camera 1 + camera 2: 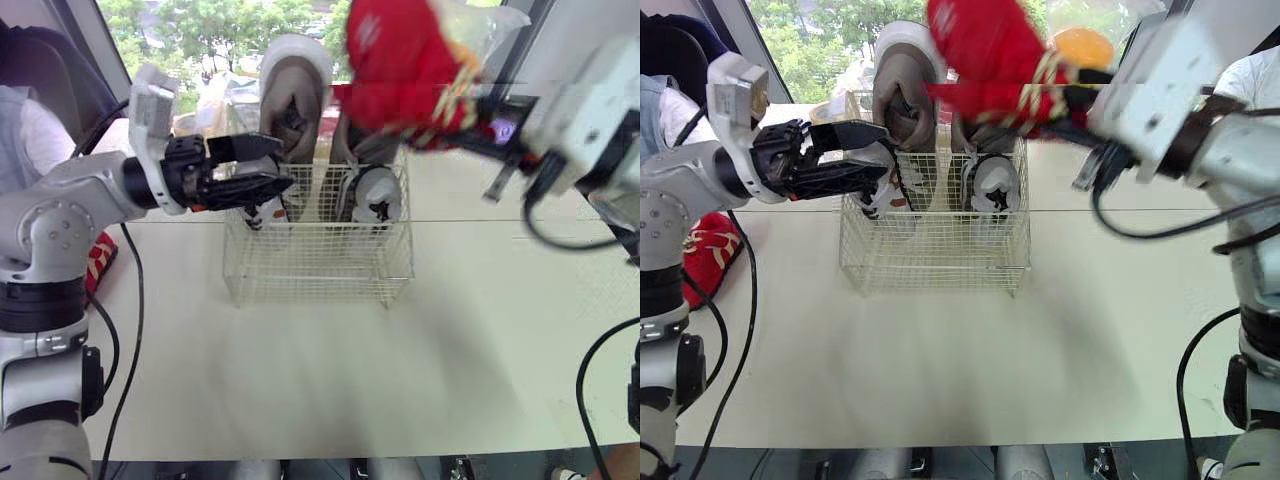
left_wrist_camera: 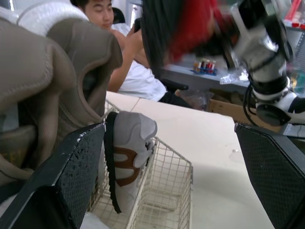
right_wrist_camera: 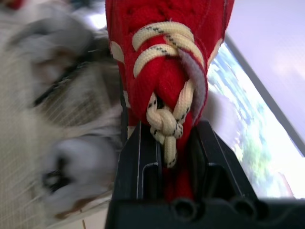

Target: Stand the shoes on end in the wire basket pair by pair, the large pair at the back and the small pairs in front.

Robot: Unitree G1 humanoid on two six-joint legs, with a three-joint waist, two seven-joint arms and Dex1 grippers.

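The wire basket's empty front section (image 1: 320, 262) is narrow, so the red shoe (image 1: 405, 65) will keep standing on its end with the heel up when I lower it in.
The wire basket (image 1: 318, 268) stands mid-table. At its back two large taupe shoes (image 1: 295, 95) stand on end. In front of them stand two small grey-white shoes, one on the right (image 1: 378, 196) and one on the left (image 2: 131, 148). My left gripper (image 1: 285, 165) is open at the basket's left rim, its fingers (image 2: 62, 176) beside the left small shoe. My right gripper (image 3: 169, 138) is shut on a red shoe (image 1: 410, 70) with cream laces, held in the air above the basket's back right. A second red shoe (image 1: 705, 250) lies on the table at the far left.
A person in a white shirt (image 2: 138, 71) sits at the table's right side, and another person (image 1: 25, 130) is at the far left. Black cables (image 1: 130, 300) hang along the table's left side. Bare tabletop (image 1: 330, 380) lies in front of the basket.
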